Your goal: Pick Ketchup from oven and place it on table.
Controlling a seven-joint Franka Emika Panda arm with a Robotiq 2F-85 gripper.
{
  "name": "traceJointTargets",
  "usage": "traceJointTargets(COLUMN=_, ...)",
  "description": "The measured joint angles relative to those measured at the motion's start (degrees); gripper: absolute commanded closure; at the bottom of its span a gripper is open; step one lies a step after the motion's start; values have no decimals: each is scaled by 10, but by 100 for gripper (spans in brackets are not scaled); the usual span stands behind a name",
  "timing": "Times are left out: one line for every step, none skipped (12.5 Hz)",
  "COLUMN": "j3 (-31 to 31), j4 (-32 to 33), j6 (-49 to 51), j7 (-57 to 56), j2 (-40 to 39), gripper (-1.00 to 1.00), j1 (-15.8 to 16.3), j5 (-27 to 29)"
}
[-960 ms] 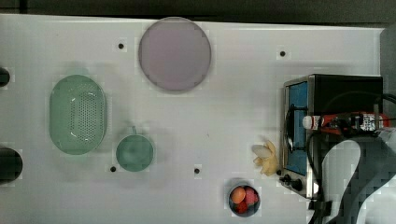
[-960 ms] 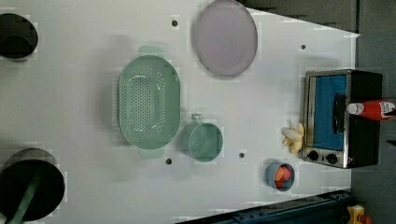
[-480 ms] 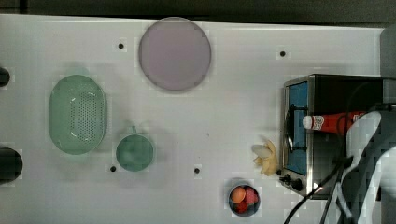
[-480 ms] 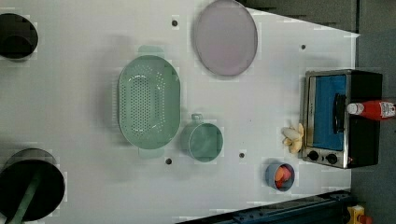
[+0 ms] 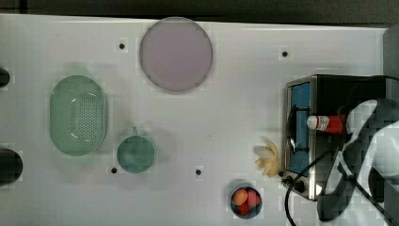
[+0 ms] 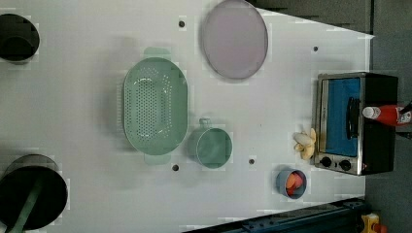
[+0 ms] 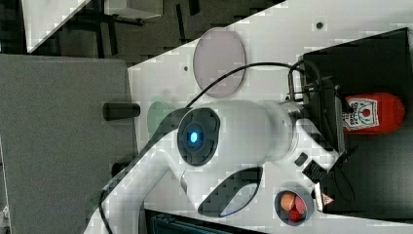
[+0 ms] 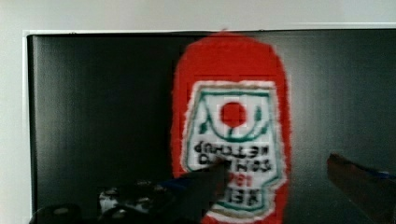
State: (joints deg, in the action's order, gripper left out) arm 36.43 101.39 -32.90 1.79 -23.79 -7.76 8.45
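The ketchup (image 6: 383, 114) is lying with its label up and with rounded red sides (image 8: 179, 110) on the flat oven top. It should roll its label to the side when I lift it.
The ketchup (image 5: 329, 123) lies on its side on the black top of the oven (image 5: 348, 89), white cap toward the blue glass door. In the left view the ketchup (image 6: 388, 115) rests across the oven (image 6: 379, 87) at the table's (image 6: 82, 121) right end. My gripper (image 8: 278, 163) is over the ketchup (image 8: 231, 93), open, one dark finger over the label and the other clear of the bottle. In the right view my white arm (image 7: 234, 141) reaches to the ketchup (image 7: 372, 113). In the top view the arm (image 5: 367, 155) covers the bottle's base.
On the table (image 5: 226, 117) stand a pale purple plate (image 5: 176, 54), a green colander (image 5: 78, 115), a green cup (image 5: 135, 154), a small bowl of fruit (image 5: 245, 201) and a pale yellow object (image 5: 268, 157) by the oven door. A black cable (image 5: 301, 176) hangs at the oven's front.
In the top view my arm has swung up from the lower right over the oven and now covers the bottle's base. The ketchup has not moved.
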Motion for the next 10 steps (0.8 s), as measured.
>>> traceJointTargets(j3=-3, j4=2, j6=-5, j7=-1, j2=-5, gripper=-100, j1=1, j5=3)
traceJointTargets(j3=-9, j4=4, j6=-15, j7=-1, j2=-8, gripper=-100, j1=1, j5=17)
traceJointTargets(j3=-14, j4=1, j6=-14, j7=-1, j2=-11, gripper=-100, j1=0, j5=28)
traceJointTargets(j3=-20, j4=-6, j6=-17, j7=-1, j2=-15, gripper=-100, j1=-1, j5=28)
traceJointTargets(j3=-20, j4=-12, j6=-16, j7=-1, j2=-19, gripper=-100, j1=0, j5=30)
traceJointTargets(j3=-18, j4=-13, j6=-13, j7=-1, j2=-19, gripper=-91, j1=2, j5=34)
traceJointTargets(j3=-17, j4=-9, j6=-19, j7=-2, j2=-16, gripper=-68, j1=0, j5=34)
traceJointTargets(j3=-18, j4=-6, j6=-19, j7=-2, j2=-13, gripper=-43, j1=-2, j5=34)
traceJointTargets(j3=-17, j4=-6, j6=-20, j7=-2, j2=-12, gripper=-24, j1=-3, j5=34)
traceJointTargets(j3=-17, j4=-7, j6=-22, j7=-2, j2=-13, gripper=-24, j1=-4, j5=31)
